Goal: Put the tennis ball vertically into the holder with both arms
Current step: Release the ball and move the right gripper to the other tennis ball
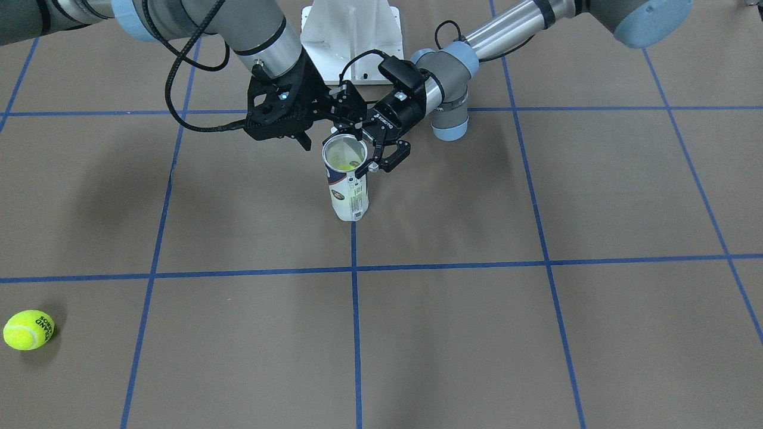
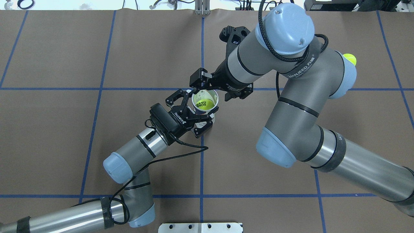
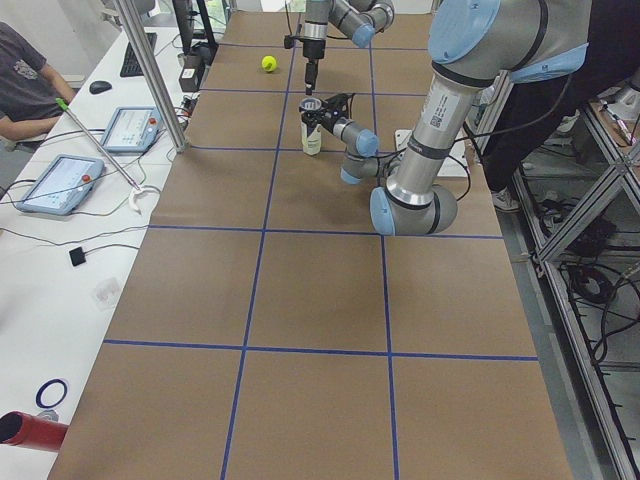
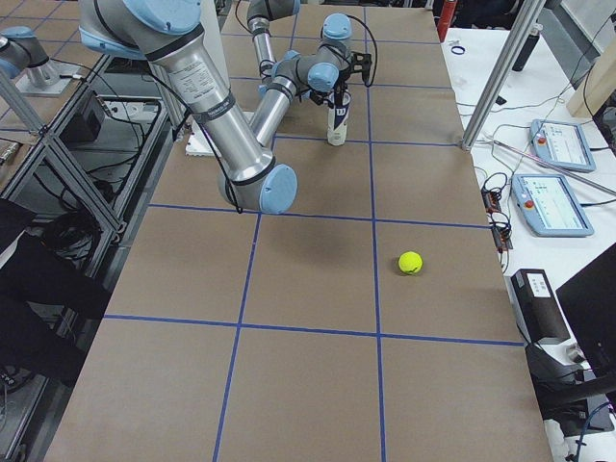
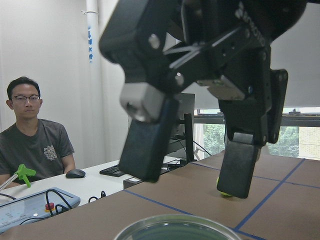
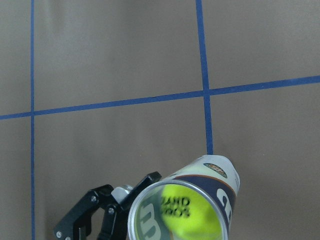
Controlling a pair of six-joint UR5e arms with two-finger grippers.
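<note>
The tennis ball inside the holder (image 1: 349, 165) is well below the holder's rim, so I expect the second tennis ball (image 1: 28, 329) to fall all the way in when I let go of it there.
The holder (image 1: 349, 190), a clear can with a white and navy label, stands upright at the table's middle. A yellow tennis ball (image 2: 204, 103) lies inside it and also shows through the rim in the right wrist view (image 6: 187, 210). My left gripper (image 2: 199, 110) holds the can between its fingers, just below the rim. In the left wrist view (image 5: 192, 170) my right gripper's fingers are spread wide, with the silver rim (image 5: 175, 227) just below them. My right gripper (image 2: 210, 90) hangs open and empty directly above the can's mouth.
A second tennis ball (image 1: 28, 329) lies loose on the table on the robot's right, away from the arms, and also shows in the exterior right view (image 4: 411, 262). The white pedestal base (image 1: 350, 36) stands behind the can. Operators' desks with tablets (image 3: 60, 185) line the side of the table opposite the white base.
</note>
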